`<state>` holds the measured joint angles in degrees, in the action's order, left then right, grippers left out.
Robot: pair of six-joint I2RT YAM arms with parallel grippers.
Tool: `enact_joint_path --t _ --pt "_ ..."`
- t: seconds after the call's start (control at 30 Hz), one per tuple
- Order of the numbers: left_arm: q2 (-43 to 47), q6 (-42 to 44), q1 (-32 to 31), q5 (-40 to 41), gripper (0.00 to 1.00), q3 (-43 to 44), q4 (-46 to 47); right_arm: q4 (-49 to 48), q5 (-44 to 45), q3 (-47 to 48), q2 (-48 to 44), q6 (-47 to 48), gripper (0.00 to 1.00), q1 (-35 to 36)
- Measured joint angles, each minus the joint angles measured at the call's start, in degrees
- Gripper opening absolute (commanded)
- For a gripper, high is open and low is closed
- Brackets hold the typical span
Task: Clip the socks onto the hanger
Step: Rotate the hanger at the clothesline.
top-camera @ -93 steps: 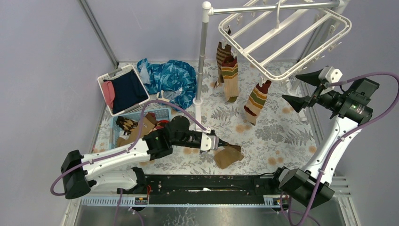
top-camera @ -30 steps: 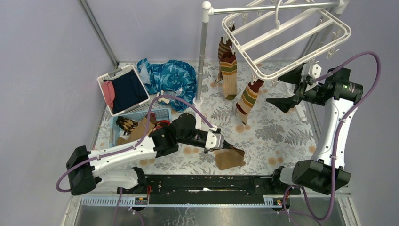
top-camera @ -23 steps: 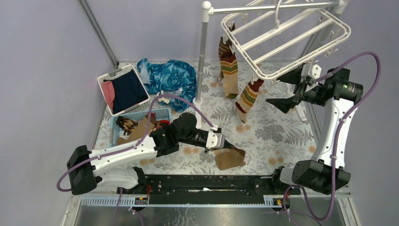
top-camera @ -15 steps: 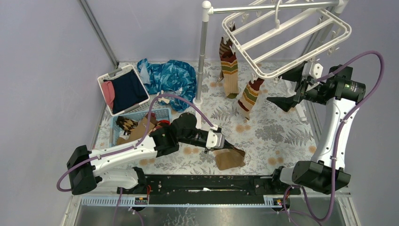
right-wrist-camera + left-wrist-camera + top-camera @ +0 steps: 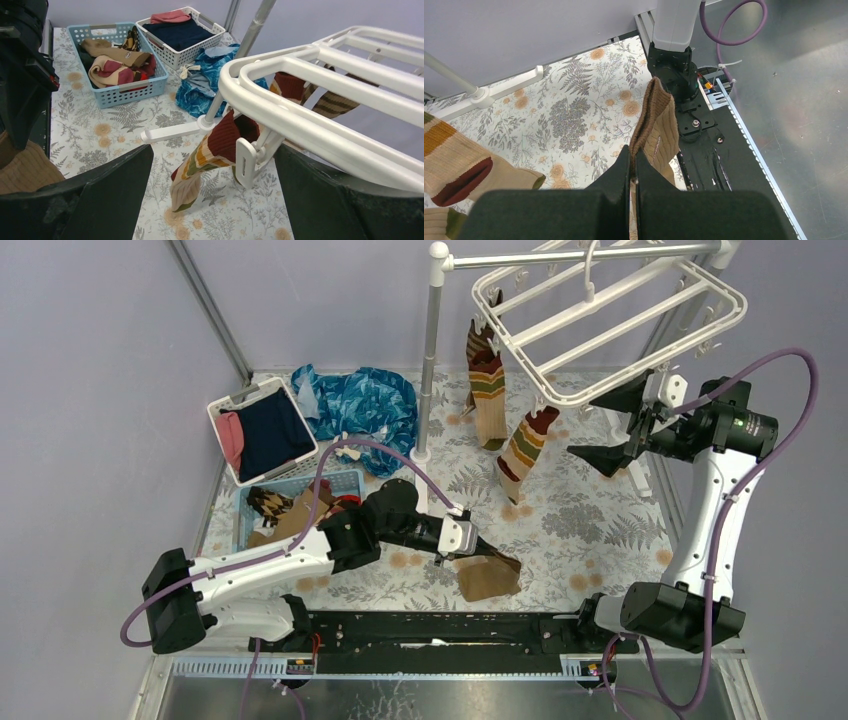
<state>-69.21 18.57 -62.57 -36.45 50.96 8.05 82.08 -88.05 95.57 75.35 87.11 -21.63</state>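
The tan sock's cuff [image 5: 504,555] stands free beyond my left gripper, so I should keep lowering my open right gripper to the cuff's far end [image 5: 518,563] and close there.
The white hanger [image 5: 610,325] hangs at the back right; it also shows in the right wrist view [image 5: 320,95]. Striped socks hang from its clips: two at the left [image 5: 487,390] and one with red and green bands [image 5: 522,445], also in the right wrist view [image 5: 210,150]. My left gripper [image 5: 468,548] is shut on a plain tan sock [image 5: 488,575], whose cuff stands up between the fingers [image 5: 656,125]. My right gripper [image 5: 612,430] is open and empty, its fingers either side of a white clip [image 5: 248,161] under the frame's near edge.
A blue basket [image 5: 290,502] holds more socks at the left. A white basket [image 5: 262,430] holds navy and pink clothes. A crumpled blue plastic bag [image 5: 365,405] lies by the upright rack pole [image 5: 430,360]. The black rail [image 5: 450,630] runs along the near edge.
My right gripper has come across from the right and in under the hanger's near edge, open throughout. The hanger and hung socks swayed slightly. My left gripper shifted a little right, still holding the tan sock.
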Motion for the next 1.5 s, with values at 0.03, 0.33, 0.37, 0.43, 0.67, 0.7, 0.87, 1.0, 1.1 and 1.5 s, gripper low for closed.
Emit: enact_joint_path --t 0.03,0.33,0.37,0.43,0.67,0.7,0.87,1.0,1.1,1.5 --pt "0.0 0.0 0.0 0.0 0.0 0.0 0.0 0.0 0.0 -0.5 0.0 0.1 1.0 0.0" --pt "0.0 -1.4 0.0 3.1 0.0 2.1 -1.7 -9.7 8.3 -19.8 -11.8 -9.6 1.0 0.0" --pt "0.0 -1.7 0.0 3.5 0.0 2.5 -2.2 -12.4 10.3 -22.9 -14.8 -12.7 1.0 0.0" --pt "-0.3 -2.5 0.0 4.1 0.0 3.3 -2.5 -15.3 14.4 -27.0 -19.6 -17.1 1.0 0.0" --pt "-3.2 -7.8 0.0 8.5 0.0 6.7 -2.4 -12.4 18.0 -34.1 -23.1 -13.1 1.0 0.0" --pt "-3.5 -8.7 0.0 9.4 0.0 6.9 -2.3 -10.1 17.9 -35.5 -22.8 -10.4 1.0 0.0" --pt "-5.1 -11.7 0.0 15.3 0.0 7.2 -2.5 -2.6 17.5 -38.1 -22.4 -1.7 1.0 0.0" --pt "-5.7 -13.6 0.0 18.7 0.0 7.2 -2.5 -0.7 15.2 -38.2 -23.3 0.8 1.0 1.0" --pt "-5.8 -14.7 0.0 20.2 0.0 7.2 -2.4 0.0 13.1 -38.9 -23.7 1.6 1.0 3.1" --pt "-8.3 -17.3 0.0 19.3 0.0 7.7 -1.4 -0.3 6.2 -39.9 -20.2 2.5 0.73 6.8"
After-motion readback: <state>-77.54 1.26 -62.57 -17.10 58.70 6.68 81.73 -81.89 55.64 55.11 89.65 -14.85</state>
